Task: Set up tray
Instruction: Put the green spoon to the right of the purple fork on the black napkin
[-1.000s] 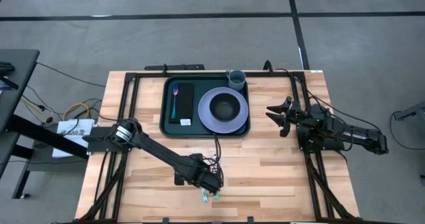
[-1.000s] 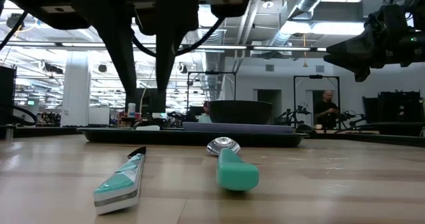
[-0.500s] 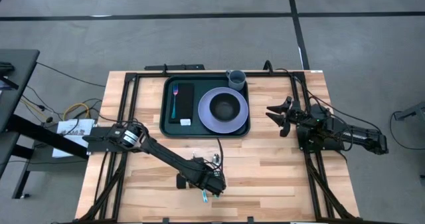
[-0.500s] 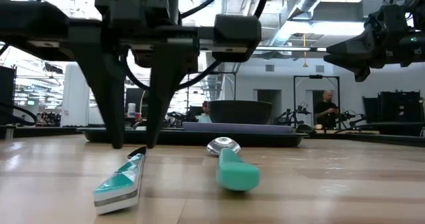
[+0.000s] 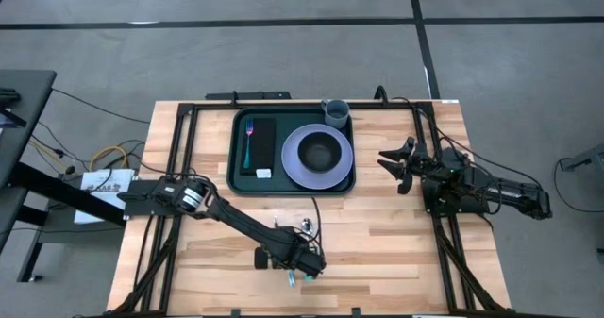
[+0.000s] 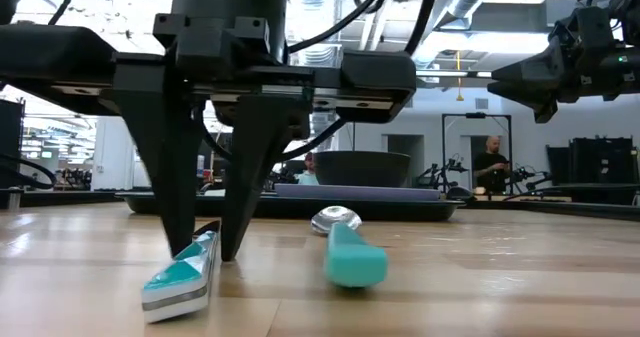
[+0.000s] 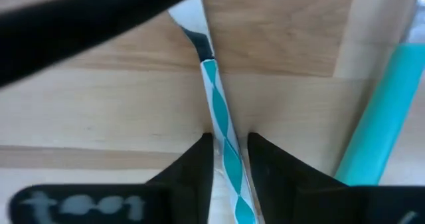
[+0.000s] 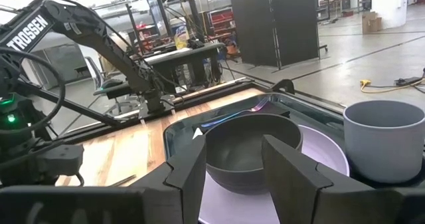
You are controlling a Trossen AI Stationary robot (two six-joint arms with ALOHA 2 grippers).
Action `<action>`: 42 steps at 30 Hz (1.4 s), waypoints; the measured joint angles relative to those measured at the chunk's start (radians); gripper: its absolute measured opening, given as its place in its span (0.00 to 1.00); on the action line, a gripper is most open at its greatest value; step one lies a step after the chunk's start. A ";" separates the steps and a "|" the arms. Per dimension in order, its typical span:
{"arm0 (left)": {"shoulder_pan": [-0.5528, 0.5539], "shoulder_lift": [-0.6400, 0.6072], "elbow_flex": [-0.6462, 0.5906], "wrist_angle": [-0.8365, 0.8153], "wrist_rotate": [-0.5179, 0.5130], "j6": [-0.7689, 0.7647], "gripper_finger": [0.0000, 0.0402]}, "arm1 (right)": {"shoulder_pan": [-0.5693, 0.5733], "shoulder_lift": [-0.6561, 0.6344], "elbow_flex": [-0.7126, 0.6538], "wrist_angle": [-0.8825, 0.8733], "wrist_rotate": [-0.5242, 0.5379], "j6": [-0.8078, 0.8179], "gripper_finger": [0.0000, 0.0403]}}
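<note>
The knife lies close to the spoon, so the robot's left gripper should move the knife's handle [image 6: 178,285] out of the way, then open and grab the spoon's teal handle [image 6: 355,259] first.
The dark green tray [image 5: 241,181] lies at the table's far middle. It carries a teal-handled fork, a narrow black rectangle, a purple plate with a dark bowl [image 5: 322,151] and a grey cup [image 5: 336,111]. Near the front edge a knife with a teal-and-white patterned handle [image 6: 185,272] lies flat beside a teal-handled spoon [image 6: 355,257]. My left gripper [image 6: 208,249] points straight down over the knife, open, one finger on each side of the handle [image 7: 224,137]. My right gripper [image 5: 401,158] waits open and level, right of the tray. My left gripper's fingers [image 7: 202,161] come from above and stand across the knife's handle, close on either side of it, with their tips down at the table. I cannot tell whether they touch the handle. The knife lies flat on the wood.
The spoon's handle [image 7: 378,111] lies just beside the knife, close to the left gripper's outer finger. Bare wood lies between the cutlery and the tray. Black frame rails [image 5: 179,148] run along both sides of the table.
My left gripper has come straight down onto the knife, from well above it to fingertips at table height on either side of the handle. Knife and spoon have stayed where they were.
</note>
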 joint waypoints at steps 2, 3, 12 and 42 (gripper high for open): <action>0.000 0.006 0.022 -0.024 -0.014 0.028 0.14 | 0.000 0.000 0.000 0.000 0.000 0.000 0.34; 0.000 0.008 0.030 -0.033 -0.025 0.040 0.09 | 0.000 0.000 0.000 0.000 0.000 0.000 0.34; 0.002 -0.002 0.043 -0.064 -0.065 0.053 0.03 | 0.000 0.000 0.000 0.000 0.000 0.000 0.34; 0.010 -0.020 0.039 -0.111 -0.073 0.089 0.45 | 0.000 0.000 0.000 0.000 0.000 0.000 0.35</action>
